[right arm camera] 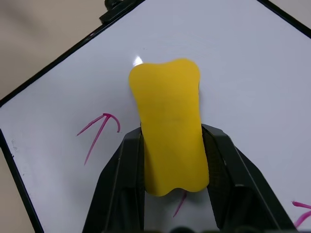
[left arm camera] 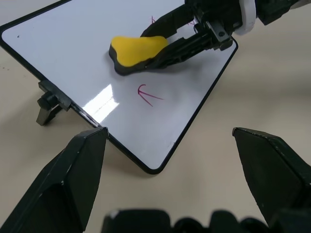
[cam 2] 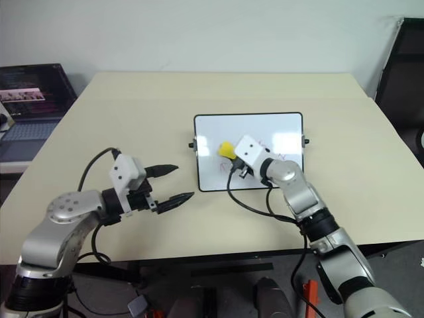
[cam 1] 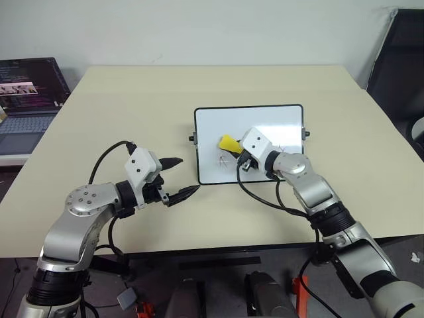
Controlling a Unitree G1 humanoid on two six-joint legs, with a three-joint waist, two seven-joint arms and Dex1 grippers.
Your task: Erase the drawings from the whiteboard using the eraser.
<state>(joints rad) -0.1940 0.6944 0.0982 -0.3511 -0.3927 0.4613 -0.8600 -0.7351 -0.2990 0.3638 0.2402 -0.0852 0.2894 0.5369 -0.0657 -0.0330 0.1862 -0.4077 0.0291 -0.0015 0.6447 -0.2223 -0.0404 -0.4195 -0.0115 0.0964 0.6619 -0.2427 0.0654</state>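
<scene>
The yellow eraser (cam 1: pixel 229 144) is past the red arrow, over a clean part of the whiteboard. My right gripper should sweep back over the arrow (cam 1: pixel 222 161) first and then wipe the other drawings.
The whiteboard (cam 1: pixel 265 126) is propped at a tilt on the table's middle, black-framed with small knobs at its short sides. Thin red drawings mark it: an arrow (left arm camera: pixel 147 94) near its left front part and more scribbles (right arm camera: pixel 301 209) partly hidden by my right arm. My right gripper (cam 1: pixel 236 150) is shut on the yellow eraser (cam 1: pixel 228 142), whose dark underside rests on or just above the board beside the arrow (right arm camera: pixel 99 128). To the left of the board, off its front left corner, my left gripper (cam 1: pixel 177 179) hangs open over the table, holding nothing.
A laptop (cam 1: pixel 30 99) with a lit dark screen stands at the table's far left edge. A dark chair (cam 1: pixel 397 73) is at the right beyond the table. A black cable (cam 1: pixel 265 195) from my right arm trails over the board's front edge.
</scene>
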